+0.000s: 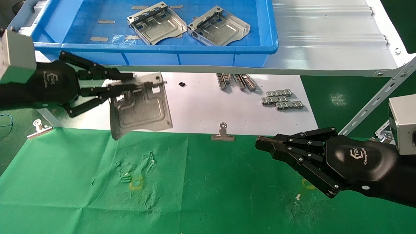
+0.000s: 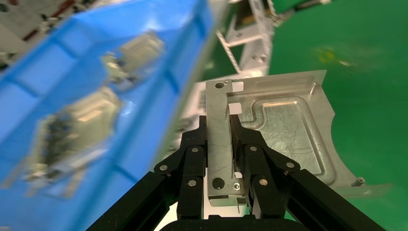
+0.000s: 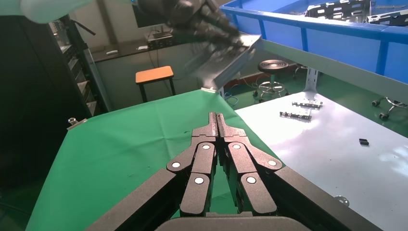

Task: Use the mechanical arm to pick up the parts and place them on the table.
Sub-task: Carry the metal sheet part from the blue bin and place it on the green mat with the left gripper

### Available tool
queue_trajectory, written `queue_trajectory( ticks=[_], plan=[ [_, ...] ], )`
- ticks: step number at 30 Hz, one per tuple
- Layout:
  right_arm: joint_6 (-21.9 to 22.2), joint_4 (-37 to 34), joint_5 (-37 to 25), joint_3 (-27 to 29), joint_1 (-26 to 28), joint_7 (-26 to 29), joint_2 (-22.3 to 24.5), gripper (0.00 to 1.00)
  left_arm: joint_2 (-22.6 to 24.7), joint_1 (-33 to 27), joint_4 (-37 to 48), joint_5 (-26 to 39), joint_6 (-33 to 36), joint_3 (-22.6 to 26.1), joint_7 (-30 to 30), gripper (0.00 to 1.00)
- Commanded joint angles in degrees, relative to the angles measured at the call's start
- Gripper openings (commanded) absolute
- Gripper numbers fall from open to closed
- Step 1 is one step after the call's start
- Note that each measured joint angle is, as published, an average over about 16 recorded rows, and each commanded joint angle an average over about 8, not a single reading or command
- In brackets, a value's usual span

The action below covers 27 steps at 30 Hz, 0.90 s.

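Observation:
The robot's left gripper is clamping the silver part's bar (image 2: 219,149) and the green cloth (image 1: 134,187) below is clear, so the robot should go on lowering until the part lies flat there.
My left gripper (image 1: 125,81) is shut on the rail edge of a silver part (image 1: 140,107) and holds it tilted in the air above the white sheet (image 1: 208,107) and the green table (image 1: 195,188), just below the shelf edge. In the left wrist view the black fingers (image 2: 192,154) clamp the part's rail (image 2: 220,144). Two more silver parts (image 1: 157,23) (image 1: 218,26) lie in the blue bin (image 1: 227,50). My right gripper (image 1: 260,143) is shut and empty, high over the green cloth at the right; its closed fingertips (image 3: 212,126) show in the right wrist view.
The blue bin stands on a white metal shelf (image 1: 325,42) at the back. Small grey toothed strips (image 1: 282,100) (image 1: 236,81) lie on the white sheet. Silver binder clips (image 1: 223,132) (image 1: 39,128) hold the sheet. A slanted shelf brace (image 1: 373,104) runs at the right.

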Motion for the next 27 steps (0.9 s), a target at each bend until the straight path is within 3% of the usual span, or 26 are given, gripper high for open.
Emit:
queue_trajectory(
  ticks=[1,12,27],
  plan=[
    [0.0,0.0,0.0,0.0,0.0,0.0,0.0,0.0,-1.43,1.91,-3.0,-1.54,-0.04,1.26,0.26,0.0],
    [0.0,0.0,0.0,0.0,0.0,0.0,0.0,0.0,-3.57,7.81,-7.37,-2.59,-0.44,12.0,6.36,0.0],
    [0.0,0.0,0.0,0.0,0.0,0.0,0.0,0.0,1.11,6.62,5.72,1.13,-2.16,18.73,17.93,0.0]
  ],
)
